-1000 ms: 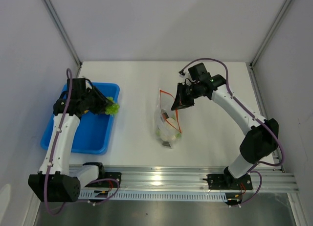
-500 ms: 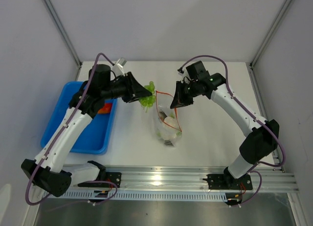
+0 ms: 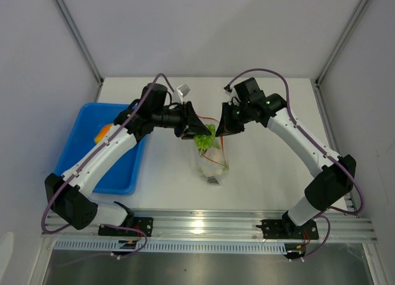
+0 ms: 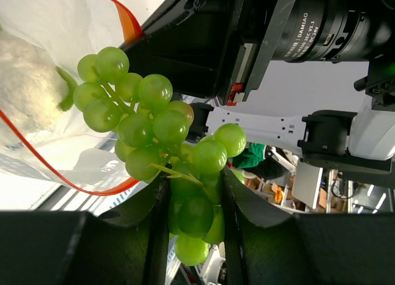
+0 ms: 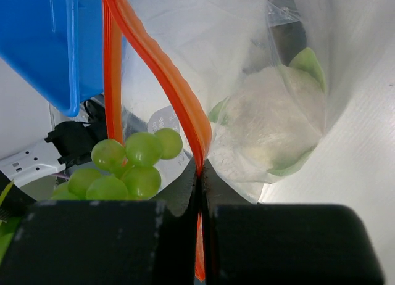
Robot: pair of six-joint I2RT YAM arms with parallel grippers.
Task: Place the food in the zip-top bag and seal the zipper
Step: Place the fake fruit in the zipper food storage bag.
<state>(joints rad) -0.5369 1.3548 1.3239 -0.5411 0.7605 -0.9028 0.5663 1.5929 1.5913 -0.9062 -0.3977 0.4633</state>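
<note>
The green grapes (image 3: 206,139) are hanging at the bag's opening (image 3: 216,150), which the robot's right gripper holds open, so the left gripper should keep bringing them down until they are past the orange-red zipper.
My left gripper (image 3: 196,129) is shut on a bunch of green toy grapes (image 3: 205,139) and holds it at the open mouth of the clear zip-top bag (image 3: 213,168). In the left wrist view the grapes (image 4: 154,121) sit between my fingers, over the orange-red zipper (image 4: 129,26). My right gripper (image 3: 223,129) is shut on the zipper strip (image 5: 179,106) and holds the bag's mouth up and open. A white-and-green cauliflower piece (image 5: 271,124) lies inside the bag. The grapes also show in the right wrist view (image 5: 129,165).
The blue tray (image 3: 120,168) stands at the left of the table, with an orange-yellow piece (image 3: 102,134) in its far part. The two grippers are close together over the bag. The rail with the arm bases runs along the near edge.
My left arm has swung right from the blue tray, carrying the green grapes to the bag's mouth. The right gripper has kept its hold on the zipper strip.
</note>
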